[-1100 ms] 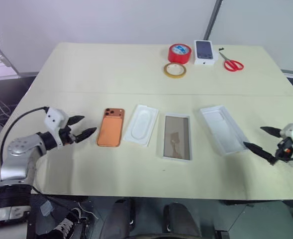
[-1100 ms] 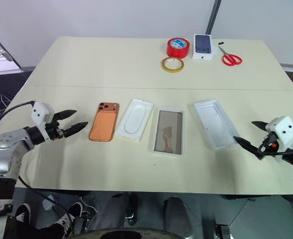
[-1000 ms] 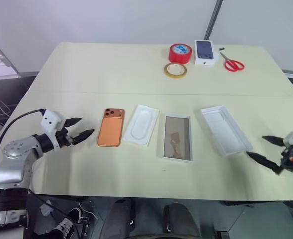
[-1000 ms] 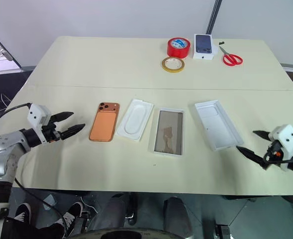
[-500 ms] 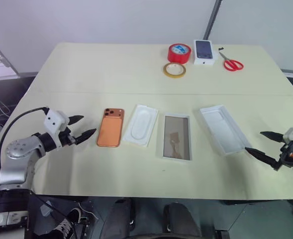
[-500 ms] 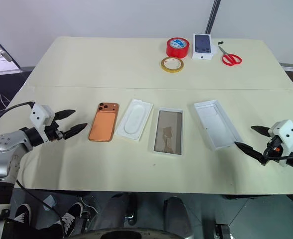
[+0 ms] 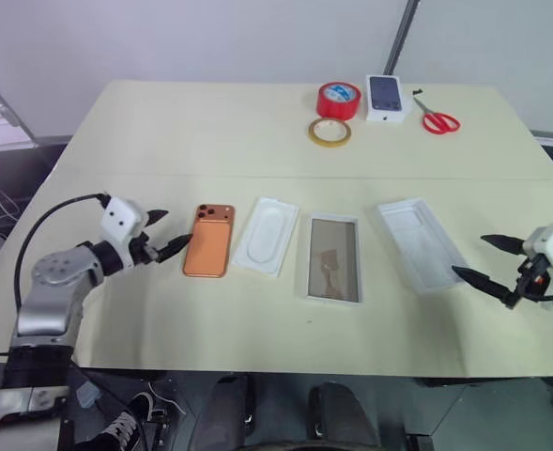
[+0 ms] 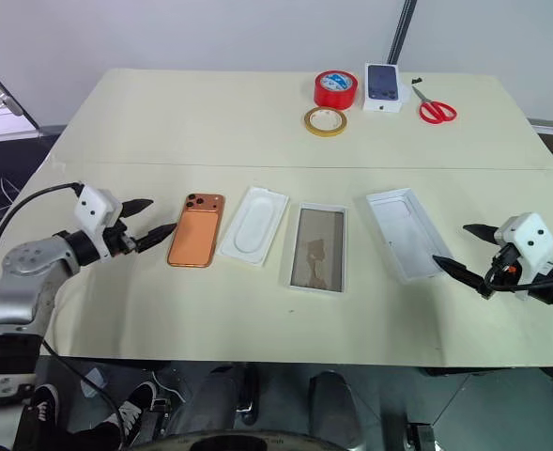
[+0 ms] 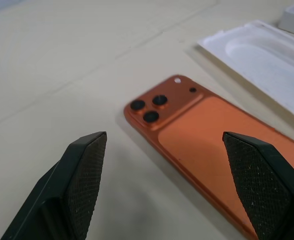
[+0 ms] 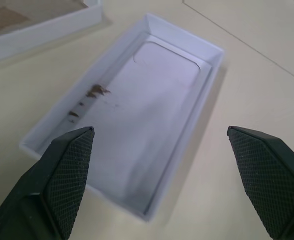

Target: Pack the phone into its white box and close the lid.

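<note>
A molded oval hollow shapes the middle of the thin white insert, so the insert should stay flat and stiff when I lift it by one edge.
The orange phone lies back up on the table, camera cluster at its far end. To its right are a thin white insert, then the white box with a brownish floor, then the lid lying white inside up. My left gripper is open just left of the phone, fingertips close to its near-left edge. In the left wrist view the phone lies between and beyond the spread fingers. My right gripper is open just right of the lid, apart from it.
At the table's far side are a red tape roll, a yellowish tape ring, a small white box with a dark phone picture and red scissors. The table's front edge runs well below both grippers.
My left gripper has moved right, up to the phone's edge. My right gripper has risen and shifted left toward the lid. Both stay open.
</note>
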